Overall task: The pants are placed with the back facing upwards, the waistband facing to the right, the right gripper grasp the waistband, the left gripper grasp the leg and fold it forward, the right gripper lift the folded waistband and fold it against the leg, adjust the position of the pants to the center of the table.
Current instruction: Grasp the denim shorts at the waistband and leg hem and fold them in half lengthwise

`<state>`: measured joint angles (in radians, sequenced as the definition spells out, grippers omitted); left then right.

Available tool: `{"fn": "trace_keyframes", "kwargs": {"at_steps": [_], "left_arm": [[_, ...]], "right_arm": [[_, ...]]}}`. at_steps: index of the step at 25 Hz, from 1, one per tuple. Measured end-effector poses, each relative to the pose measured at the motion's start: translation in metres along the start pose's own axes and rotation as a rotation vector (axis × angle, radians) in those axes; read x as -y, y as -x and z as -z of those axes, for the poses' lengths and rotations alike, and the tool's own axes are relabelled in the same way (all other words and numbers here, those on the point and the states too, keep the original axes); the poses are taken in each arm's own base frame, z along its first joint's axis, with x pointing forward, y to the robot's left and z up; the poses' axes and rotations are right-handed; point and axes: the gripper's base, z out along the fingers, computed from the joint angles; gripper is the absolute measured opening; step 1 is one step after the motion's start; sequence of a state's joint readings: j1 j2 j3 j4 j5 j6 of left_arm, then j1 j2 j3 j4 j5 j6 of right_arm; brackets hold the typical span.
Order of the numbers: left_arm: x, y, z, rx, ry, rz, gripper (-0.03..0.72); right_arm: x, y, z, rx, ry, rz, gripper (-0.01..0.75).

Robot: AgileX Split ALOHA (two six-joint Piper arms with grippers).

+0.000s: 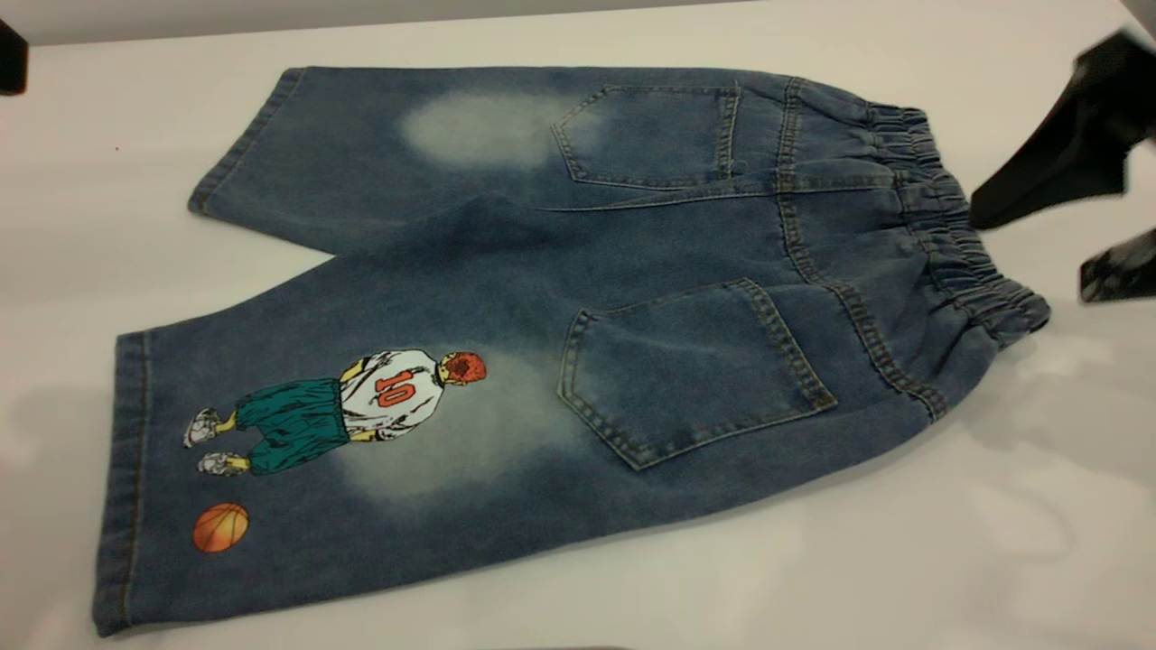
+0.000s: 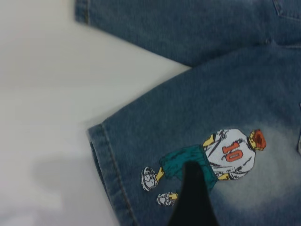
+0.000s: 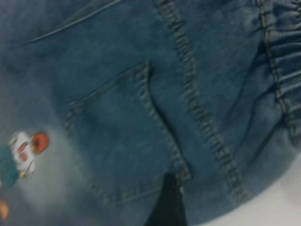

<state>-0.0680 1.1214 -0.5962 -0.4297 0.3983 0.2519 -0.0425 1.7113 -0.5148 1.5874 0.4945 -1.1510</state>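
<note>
The waistband's front corner (image 1: 1008,310) is free in front of my right gripper's open fingers, so I should keep going down toward it until the fingers are on both sides of its edge (image 1: 1042,314) and close.
The pants (image 1: 578,271) lie flat on the table (image 1: 903,560), back side up. Their gathered waistband (image 1: 957,235) points right. The printed leg (image 1: 298,451) lies nearest the front, its hem at the left. My right gripper (image 1: 1030,253) hovers open at the waistband's right edge, its two black fingers apart with nothing between them. In the right wrist view one finger (image 3: 167,202) shows over the lower back pocket, with the waistband (image 3: 282,61) beyond it. My left gripper (image 2: 225,212) hangs above the leg (image 2: 197,122); one finger (image 2: 193,197) covers the player's shorts and holds nothing.
The plain faded leg (image 1: 361,144) lies towards the back left, and two patch pockets (image 1: 686,370) sit near the waistband. A dark part of the left arm (image 1: 11,56) shows at the far left edge. Bare tabletop surrounds the pants, widest at the front right.
</note>
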Motion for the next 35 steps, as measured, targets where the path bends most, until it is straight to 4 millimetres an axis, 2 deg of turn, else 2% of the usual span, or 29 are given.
{"fn": "trace_keyframes", "kwargs": {"at_steps": [8,16,19,24,25,31,35], "left_arm": [[0.000,0.001,0.000,0.014,0.003,0.001,0.504],[0.000,0.001,0.000,0.016,0.003,0.003,0.504],[0.000,0.001,0.000,0.014,0.002,0.003,0.504],[0.001,-0.005,0.000,-0.058,-0.008,-0.014,0.504],[0.002,-0.009,0.000,-0.098,-0.018,-0.015,0.504],[-0.001,-0.030,0.003,-0.307,0.004,-0.006,0.504],[-0.017,-0.064,-0.002,-0.418,0.143,0.094,0.504]], "right_arm": [[0.028,0.003,-0.045,-0.047,-0.050,-0.045,0.580],[0.033,0.019,-0.066,-0.048,-0.054,-0.046,0.560],[0.034,0.020,-0.067,-0.047,-0.062,-0.043,0.450],[0.036,0.018,-0.068,-0.070,-0.067,-0.011,0.105],[0.035,0.017,-0.068,-0.076,-0.065,-0.001,0.066],[0.035,0.016,-0.068,-0.094,-0.061,0.025,0.040],[0.035,0.016,-0.068,-0.095,-0.060,0.027,0.040]]}}
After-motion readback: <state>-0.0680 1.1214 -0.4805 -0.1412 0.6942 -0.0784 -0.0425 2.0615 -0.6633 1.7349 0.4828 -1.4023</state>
